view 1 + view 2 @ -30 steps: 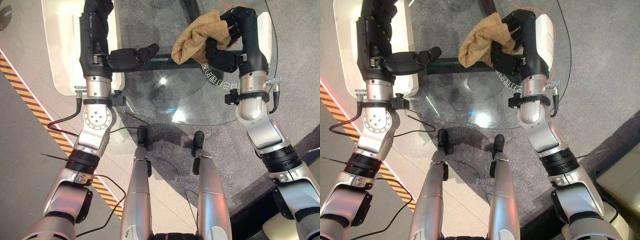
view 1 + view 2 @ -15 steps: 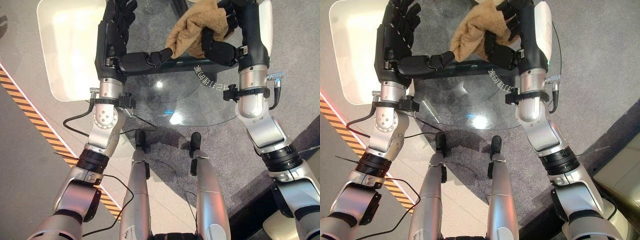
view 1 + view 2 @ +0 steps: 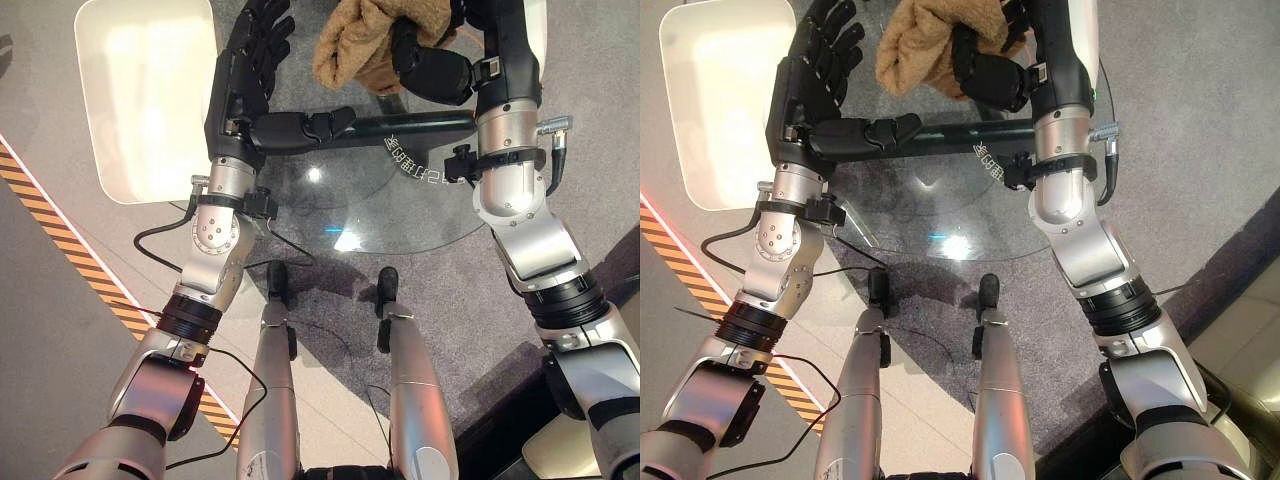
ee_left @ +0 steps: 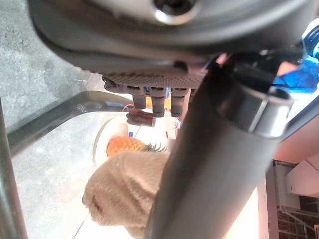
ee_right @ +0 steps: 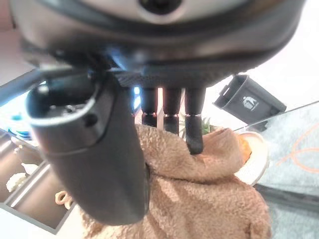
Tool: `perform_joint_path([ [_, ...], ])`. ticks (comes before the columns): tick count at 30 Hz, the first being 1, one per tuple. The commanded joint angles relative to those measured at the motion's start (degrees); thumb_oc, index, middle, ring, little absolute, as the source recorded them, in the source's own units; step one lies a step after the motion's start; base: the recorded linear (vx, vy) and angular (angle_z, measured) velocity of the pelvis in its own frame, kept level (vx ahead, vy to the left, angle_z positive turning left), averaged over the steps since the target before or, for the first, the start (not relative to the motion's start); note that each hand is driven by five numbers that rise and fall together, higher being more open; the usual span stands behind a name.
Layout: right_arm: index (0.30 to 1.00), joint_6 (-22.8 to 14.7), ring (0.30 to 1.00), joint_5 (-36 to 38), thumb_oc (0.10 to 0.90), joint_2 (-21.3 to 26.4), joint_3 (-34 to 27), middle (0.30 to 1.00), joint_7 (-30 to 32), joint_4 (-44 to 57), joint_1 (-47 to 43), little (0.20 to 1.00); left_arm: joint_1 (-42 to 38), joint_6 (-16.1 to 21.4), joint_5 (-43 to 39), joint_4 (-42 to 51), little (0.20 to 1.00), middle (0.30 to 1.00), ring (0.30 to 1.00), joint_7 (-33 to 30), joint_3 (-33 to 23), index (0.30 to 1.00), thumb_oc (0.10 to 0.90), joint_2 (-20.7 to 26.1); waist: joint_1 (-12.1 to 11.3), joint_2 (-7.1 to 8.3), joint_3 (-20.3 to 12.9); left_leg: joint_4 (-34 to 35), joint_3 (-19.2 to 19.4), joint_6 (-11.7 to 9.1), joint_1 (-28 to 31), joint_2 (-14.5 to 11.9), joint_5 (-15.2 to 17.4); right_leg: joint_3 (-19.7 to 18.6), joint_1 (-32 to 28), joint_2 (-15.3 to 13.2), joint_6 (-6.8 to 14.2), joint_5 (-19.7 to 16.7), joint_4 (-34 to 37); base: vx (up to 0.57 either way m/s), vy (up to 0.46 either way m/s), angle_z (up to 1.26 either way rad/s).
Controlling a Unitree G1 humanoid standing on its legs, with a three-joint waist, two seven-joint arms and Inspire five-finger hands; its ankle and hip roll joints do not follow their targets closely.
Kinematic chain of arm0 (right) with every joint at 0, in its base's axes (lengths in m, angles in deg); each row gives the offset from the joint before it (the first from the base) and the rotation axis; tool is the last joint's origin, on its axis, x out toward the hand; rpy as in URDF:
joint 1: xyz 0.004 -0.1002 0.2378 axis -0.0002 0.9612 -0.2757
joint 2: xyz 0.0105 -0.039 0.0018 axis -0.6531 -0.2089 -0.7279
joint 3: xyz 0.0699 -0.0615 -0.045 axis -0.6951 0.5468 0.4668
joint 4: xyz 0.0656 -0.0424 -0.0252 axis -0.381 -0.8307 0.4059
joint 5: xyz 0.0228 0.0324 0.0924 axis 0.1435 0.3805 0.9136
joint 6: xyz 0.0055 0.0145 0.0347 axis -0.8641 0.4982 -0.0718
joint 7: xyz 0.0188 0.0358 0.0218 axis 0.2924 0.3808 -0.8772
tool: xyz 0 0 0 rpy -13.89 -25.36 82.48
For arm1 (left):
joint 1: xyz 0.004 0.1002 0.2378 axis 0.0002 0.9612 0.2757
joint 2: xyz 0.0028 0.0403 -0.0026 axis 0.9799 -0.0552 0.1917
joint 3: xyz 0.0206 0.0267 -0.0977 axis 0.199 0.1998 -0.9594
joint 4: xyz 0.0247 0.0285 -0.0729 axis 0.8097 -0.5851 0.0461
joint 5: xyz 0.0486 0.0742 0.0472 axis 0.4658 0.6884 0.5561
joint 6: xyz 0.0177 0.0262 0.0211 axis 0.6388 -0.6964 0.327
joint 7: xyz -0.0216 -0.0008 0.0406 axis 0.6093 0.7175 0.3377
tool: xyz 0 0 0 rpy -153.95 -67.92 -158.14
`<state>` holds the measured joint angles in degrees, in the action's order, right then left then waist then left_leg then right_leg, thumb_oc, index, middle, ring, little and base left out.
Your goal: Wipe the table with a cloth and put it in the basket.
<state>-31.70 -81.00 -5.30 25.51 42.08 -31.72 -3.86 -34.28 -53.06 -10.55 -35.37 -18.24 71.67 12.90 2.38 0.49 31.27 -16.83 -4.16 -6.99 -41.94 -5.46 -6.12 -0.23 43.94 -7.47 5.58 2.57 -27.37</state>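
Note:
The tan cloth (image 3: 347,58) shows loose folds (image 3: 372,32), so it will stay bunched up and hang down around my left gripper when I carry it to the basket.
A tan fuzzy cloth (image 3: 362,40) hangs bunched above the far part of the round glass table (image 3: 400,205). My right hand (image 3: 440,72) is shut on it, with its thumb (image 5: 94,149) and fingers (image 5: 192,130) curled into the pile (image 5: 204,199). My left hand (image 3: 245,85) is open just left of the cloth, fingers straight and thumb (image 3: 315,125) stretched out under the cloth's lower edge without touching it. In the left wrist view the cloth (image 4: 124,191) hangs past that thumb (image 4: 214,164).
A white shallow container (image 3: 145,100) with rounded corners sits on the floor left of the table. A dark bar (image 3: 430,122) runs under the glass. A plate with an orange fruit (image 4: 124,145) lies on the table's far side. A striped floor line (image 3: 60,235) runs at left.
My right hand has lifted the cloth higher over the table. My left hand has swung from above the white container to beside the cloth, with its fingers as straight as before. The camera has shifted too.

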Motion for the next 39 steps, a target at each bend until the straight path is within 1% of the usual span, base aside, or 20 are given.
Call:
perform_joint_path([
  [1,0.300,-8.2,0.300,3.1,0.100,-1.9,-3.2,0.300,-0.8,13.3,-11.7,0.200,-9.5,4.4,-0.5,0.7,0.900,0.900,0.900,1.5,0.0,0.900,0.800,0.0,0.0,2.39,-3.1,2.8,4.7,4.7,4.1,5.0,3.1,1.3,-5.1,8.7,-3.9,0.6,6.1,0.00,0.000,0.00],
  [6,0.300,-7.9,0.300,6.4,0.100,-3.1,-2.8,0.300,-3.6,13.5,-11.0,0.200,-10.3,4.6,-1.1,0.2,0.900,0.900,0.900,1.9,0.1,0.900,0.800,-0.8,0.2,2.35,-3.2,3.1,4.8,4.6,4.1,4.9,2.9,1.3,-5.2,8.7,-4.0,0.5,6.4,0.00,0.000,0.00],
  [7,0.300,-7.9,0.300,7.1,0.100,-3.5,-2.5,0.300,-4.3,13.4,-10.8,0.200,-10.6,4.6,-1.1,0.0,0.900,0.900,0.900,1.8,0.2,0.900,0.800,-1.0,0.2,2.31,-3.2,3.1,4.8,4.6,3.9,4.9,2.4,1.3,-5.0,8.7,-4.0,0.1,6.6,0.00,0.000,0.00],
  [9,0.300,-8.1,0.300,8.5,0.100,-4.3,-2.5,0.300,-5.6,13.6,-10.2,0.200,-10.8,4.4,-0.9,0.1,0.900,0.900,0.900,1.8,0.3,0.900,0.800,-1.4,0.3,2.33,-3.1,2.9,4.8,4.6,4.0,4.9,2.9,1.3,-5.1,8.6,-4.0,0.7,6.4,0.00,0.000,0.00],
  [17,0.300,-8.5,0.300,11.2,0.100,-6.8,-2.3,0.300,-9.1,14.1,-9.2,0.200,-12.1,4.4,-0.8,-1.1,0.900,0.900,0.900,1.7,0.7,0.900,0.800,-2.9,0.6,2.36,-3.0,3.1,4.8,4.5,3.8,4.9,2.7,1.4,-5.0,8.6,-4.1,0.7,6.5,0.00,0.000,0.00],
  [26,0.300,-8.3,0.300,13.0,0.100,-8.1,-2.8,0.300,-11.6,15.4,-8.9,0.200,-12.2,4.1,0.0,-1.6,0.900,0.900,0.900,1.9,0.6,0.900,0.800,-3.5,0.8,2.40,-3.2,3.0,4.7,4.4,3.7,4.8,2.7,1.4,-5.0,8.6,-4.2,0.7,6.5,0.00,0.000,0.00],
  [39,0.300,-8.5,0.300,13.9,0.100,-8.8,-2.8,0.300,-12.9,15.8,-9.3,0.200,-12.4,3.0,0.8,-2.9,0.900,0.900,0.900,1.5,1.0,0.900,0.800,-3.8,0.7,2.56,-3.3,2.3,4.8,4.4,3.4,4.7,2.9,1.6,-4.8,8.5,-4.4,0.8,6.2,0.00,0.000,0.00],
])
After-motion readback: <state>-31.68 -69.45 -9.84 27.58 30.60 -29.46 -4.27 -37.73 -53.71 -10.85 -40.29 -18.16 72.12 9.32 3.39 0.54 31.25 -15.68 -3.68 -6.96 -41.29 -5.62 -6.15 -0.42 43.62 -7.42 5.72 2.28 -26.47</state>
